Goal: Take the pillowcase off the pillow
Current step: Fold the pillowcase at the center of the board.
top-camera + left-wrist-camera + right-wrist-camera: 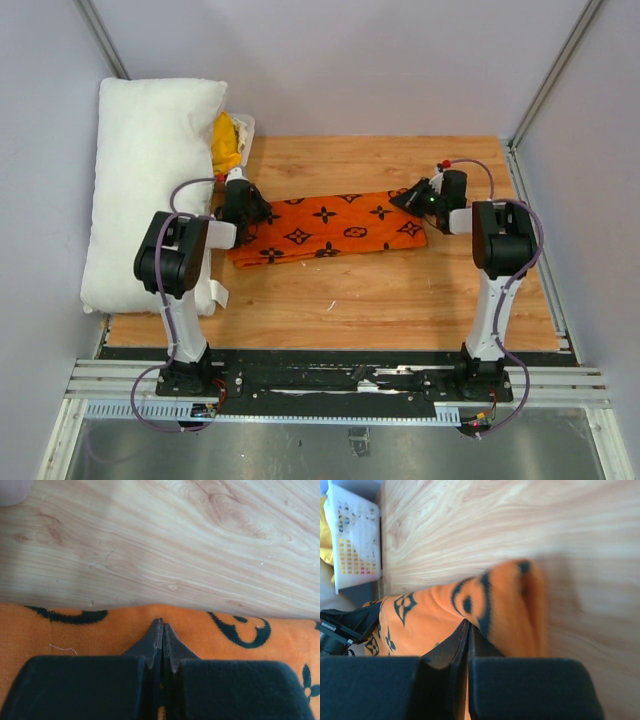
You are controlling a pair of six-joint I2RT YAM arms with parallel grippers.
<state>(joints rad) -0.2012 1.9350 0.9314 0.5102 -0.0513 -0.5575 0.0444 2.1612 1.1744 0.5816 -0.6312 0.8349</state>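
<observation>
I can see the pillowcase's far edge (65, 611) run past my left gripper toward the basket, so I should move my left gripper back to the pillowcase's corner there before I straighten the pillowcase.
The orange pillowcase (330, 228) with black flower motifs lies flat and folded across the middle of the wooden table. It is off the plain white pillow (150, 190), which rests along the left wall. My left gripper (248, 208) is at the case's left end. In the left wrist view it (162, 622) is shut at the far edge of the pillowcase (210, 640), with orange showing in the slit between the jaws. My right gripper (412, 197) is at the right end. In the right wrist view it (469, 623) is shut where the pillowcase (435, 615) bunches up at its tip.
A plain yellow cloth (226, 143) sits in a white basket (355, 540) at the back left, beside the pillow's far end. Grey walls close off the left, back and right. Bare wood (380, 300) lies between the case and the arm bases.
</observation>
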